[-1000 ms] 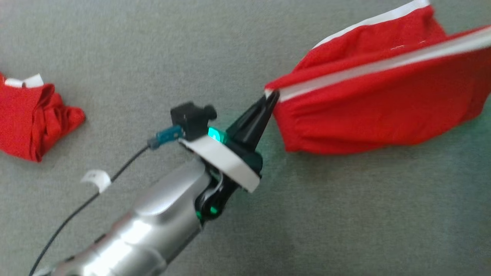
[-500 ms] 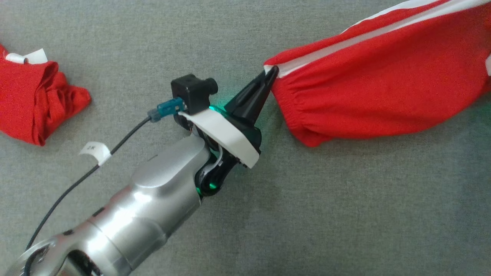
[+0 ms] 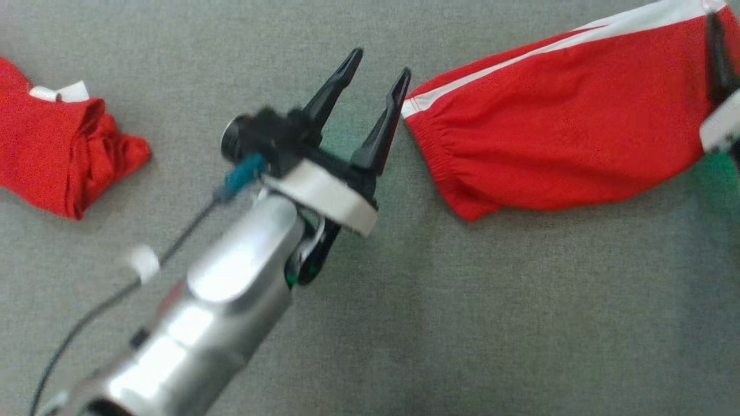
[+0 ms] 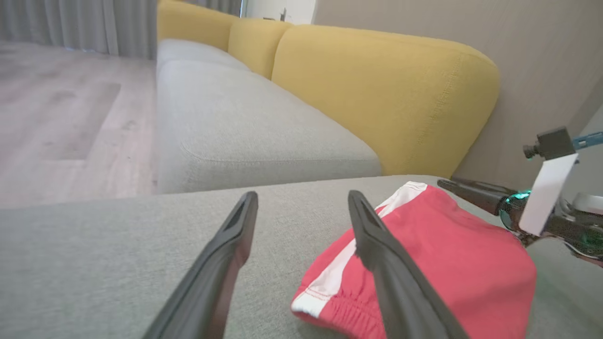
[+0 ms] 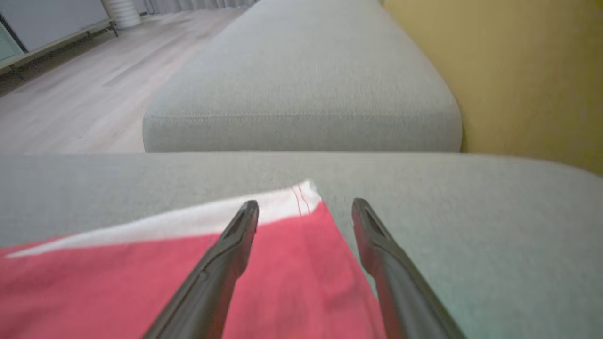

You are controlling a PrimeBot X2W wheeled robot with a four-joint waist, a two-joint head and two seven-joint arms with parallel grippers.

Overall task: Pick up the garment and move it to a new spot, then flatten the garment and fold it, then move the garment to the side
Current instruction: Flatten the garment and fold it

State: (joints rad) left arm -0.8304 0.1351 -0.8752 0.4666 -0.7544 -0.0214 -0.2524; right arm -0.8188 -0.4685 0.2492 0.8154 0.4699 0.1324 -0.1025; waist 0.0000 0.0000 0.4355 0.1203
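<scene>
The garment is lying flat in a long strip (image 3: 569,125), so I expect its red edge (image 5: 346,243) to fold over and cover the elastic waistband as I carry it.
The garment (image 3: 549,144), red shorts with a white side stripe, lies spread on the grey cushion (image 3: 462,318). My left gripper (image 3: 378,65) stands open just left of its elastic waistband corner, nothing between the fingers. In the left wrist view the garment (image 4: 438,254) lies under and right of the open left gripper (image 4: 301,197), with the right gripper (image 4: 445,182) at its far end. My right gripper (image 3: 716,46) is at the head view's right edge. In the right wrist view it (image 5: 305,204) is open above the garment's (image 5: 282,278) white-striped corner.
A second red garment (image 3: 58,150) lies crumpled at the far left of the cushion. Yellow backrests (image 4: 377,94) rise behind the grey seats, and a wooden floor (image 4: 61,117) lies beyond the cushion's edge.
Both grippers have opened and let go of the garment, which now lies on the cushion. The left gripper has drawn slightly left of the waistband corner.
</scene>
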